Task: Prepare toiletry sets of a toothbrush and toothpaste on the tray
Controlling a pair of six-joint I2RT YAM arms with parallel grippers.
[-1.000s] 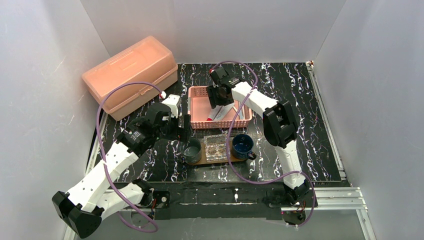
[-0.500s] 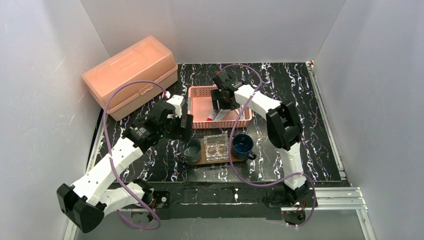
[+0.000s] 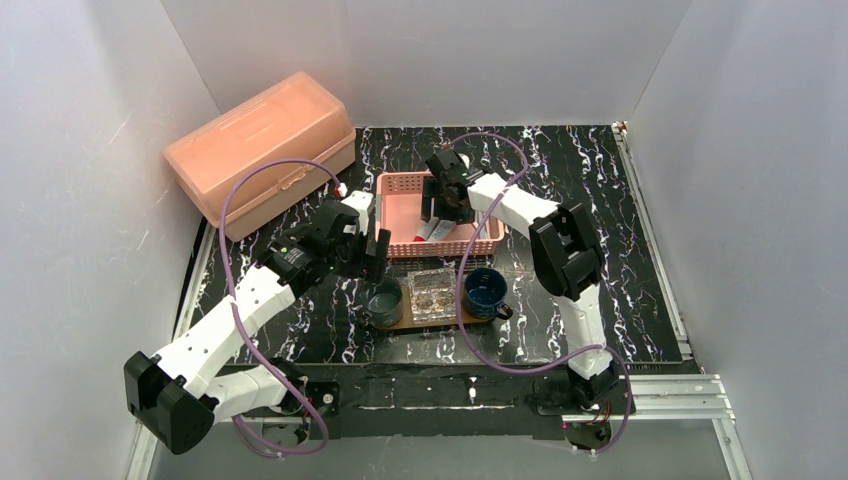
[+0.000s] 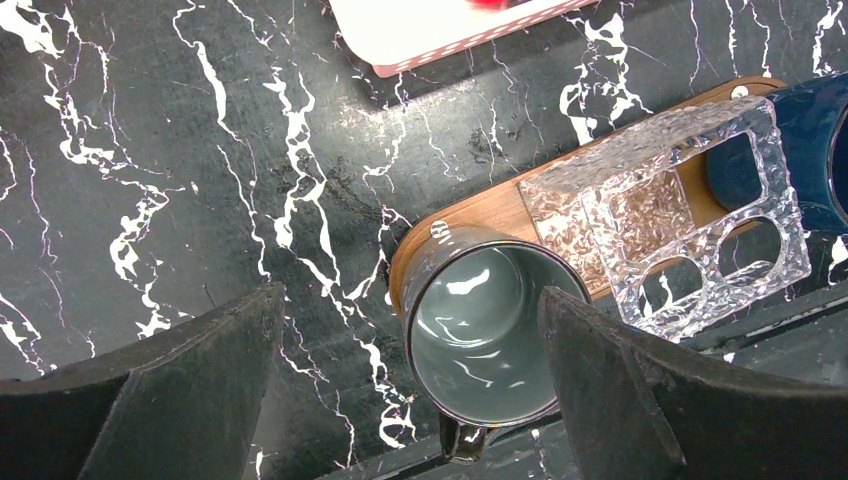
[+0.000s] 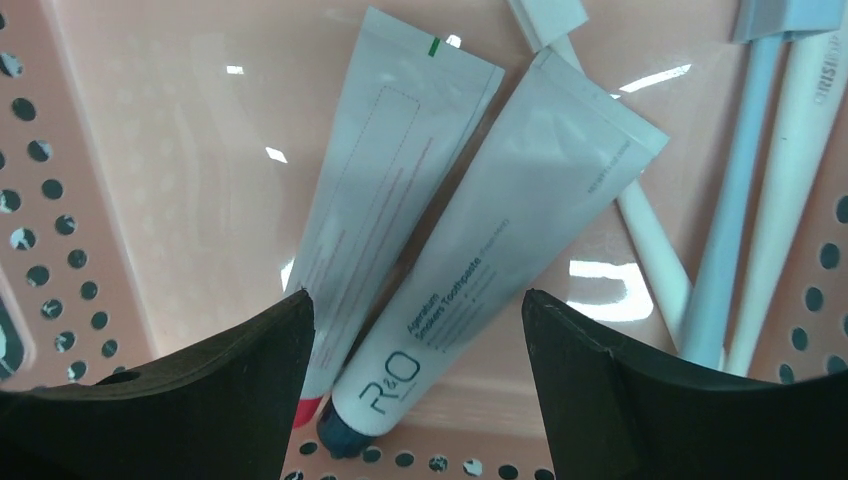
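Note:
Both toothpaste tubes lie slanted between my right gripper's open fingers. I should turn that gripper in line and grab only the dark blue-capped tube's middle.
Two silvery-white toothpaste tubes lie side by side on the floor of the pink basket: one with a red cap, one with a dark blue cap. White and pale blue toothbrushes lie to their right. My right gripper hangs open just over the tubes' cap ends, holding nothing; from above the right gripper is inside the basket. The brown wooden tray carries mugs and a clear box. My left gripper is open above the tray's left end, empty.
On the tray stand a grey mug, a clear square box and a dark blue mug. A large closed peach storage box sits at the back left. White walls enclose the black marbled table.
My right gripper has sunk lower into the basket and its jaws have spread wider. The left gripper has sunk a little, near the basket's left side.

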